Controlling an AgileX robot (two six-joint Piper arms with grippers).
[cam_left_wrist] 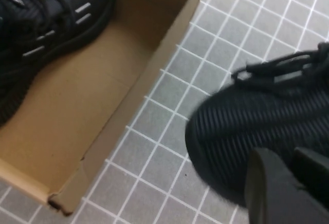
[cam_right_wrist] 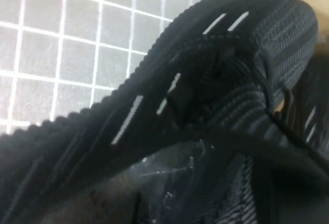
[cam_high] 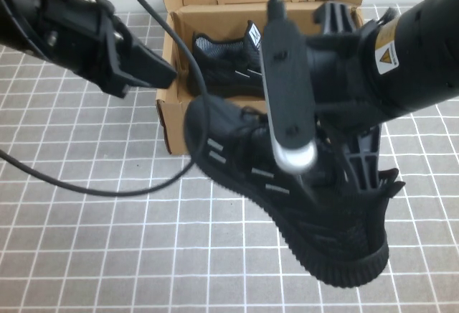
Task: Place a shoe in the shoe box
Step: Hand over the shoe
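Note:
Next, my right gripper turns the shoe along the box so my left gripper can grip the shoe's toe (cam_high: 206, 132), as the shoe's heel (cam_high: 348, 252) slants away from the box.
The brown shoe box (cam_high: 167, 112) stands open at the back middle, lid flap up behind it. One black sneaker, the twin (cam_high: 226, 56), lies inside it. The shoe (cam_high: 287, 184), black knit with white dashes, hangs tilted in front of the box, toe by the box's front wall, heel toward me. My right gripper (cam_high: 361, 173) is shut on its collar and holds it up. The shoe fills the right wrist view (cam_right_wrist: 205, 80). My left gripper (cam_high: 154, 69) hovers shut and empty at the box's left front corner. The left wrist view shows the box (cam_left_wrist: 77, 100), the twin (cam_left_wrist: 46, 18) and the shoe's toe (cam_left_wrist: 257, 116).
The table is a grey mat with a white grid (cam_high: 107, 241). A black cable (cam_high: 93, 184) loops over the mat left of the box. The right arm's black camera housing (cam_high: 287, 83) hangs over the box's front.

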